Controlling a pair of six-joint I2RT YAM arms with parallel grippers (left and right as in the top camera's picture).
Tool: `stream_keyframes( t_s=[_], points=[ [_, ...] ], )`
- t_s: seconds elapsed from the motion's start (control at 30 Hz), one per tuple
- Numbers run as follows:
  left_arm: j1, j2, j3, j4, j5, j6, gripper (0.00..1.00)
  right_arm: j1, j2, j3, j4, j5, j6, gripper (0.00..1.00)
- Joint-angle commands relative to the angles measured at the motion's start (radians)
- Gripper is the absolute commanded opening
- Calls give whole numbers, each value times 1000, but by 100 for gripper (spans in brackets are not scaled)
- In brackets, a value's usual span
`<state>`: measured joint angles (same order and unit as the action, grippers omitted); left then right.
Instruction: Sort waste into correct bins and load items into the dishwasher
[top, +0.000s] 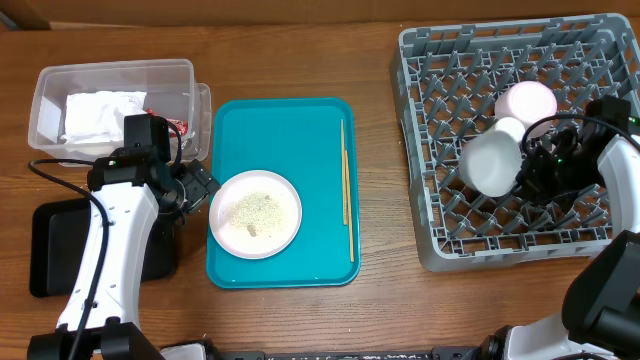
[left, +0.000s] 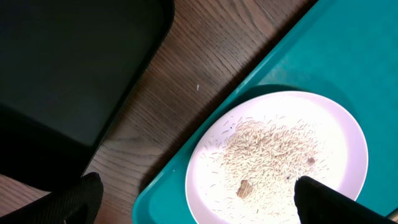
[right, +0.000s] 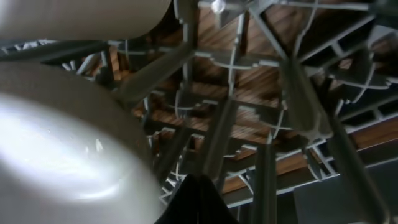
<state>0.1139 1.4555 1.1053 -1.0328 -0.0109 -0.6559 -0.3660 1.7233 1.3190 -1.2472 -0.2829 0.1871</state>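
I should lift my shut right gripper clear and take the bowl by its far rim (top: 466, 160), because the gripper is low among the rack's wires next to the slanted bowl (top: 492, 163).
A pale plate (top: 255, 213) with rice-like crumbs (top: 256, 209) lies on the teal tray (top: 290, 130). My left gripper (top: 203, 186) is open at the plate's left rim; in the left wrist view its fingers (left: 193, 200) straddle the plate (left: 280, 155) and tray edge. Chopsticks (top: 346, 185) lie on the tray's right side. The clear tub (top: 50, 85) holds a white napkin (top: 100, 112) and a red wrapper (top: 178, 124). The black tray (top: 55, 250) lies at front left. The grey rack (top: 450, 60) holds a white cup (top: 492, 160) and a bowl (top: 527, 102). My right gripper (top: 535, 165) is shut and empty beside the cup (right: 62, 155).
The rack's lattice and pegs (right: 249, 112) surround my right gripper closely. Bare wooden table shows between the teal tray and the rack.
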Motion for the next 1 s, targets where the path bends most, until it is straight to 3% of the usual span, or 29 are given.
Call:
stream_keyframes(
  t_s=[0.0,0.23,0.63,0.97],
  points=[
    [4,-3,0,-2,1,-14,100,-2,-12,-34,25,51,35,4],
    [4,-3,0,-2,1,-14,100,-2,-30,-49,21,11,35,4],
    [4,-3,0,-2,1,-14,100,0,-199,109,-81,-53,45,4],
    [4,-3,0,-2,1,-14,100,2,-137,45,-10,-79,-1,4]
  ],
)
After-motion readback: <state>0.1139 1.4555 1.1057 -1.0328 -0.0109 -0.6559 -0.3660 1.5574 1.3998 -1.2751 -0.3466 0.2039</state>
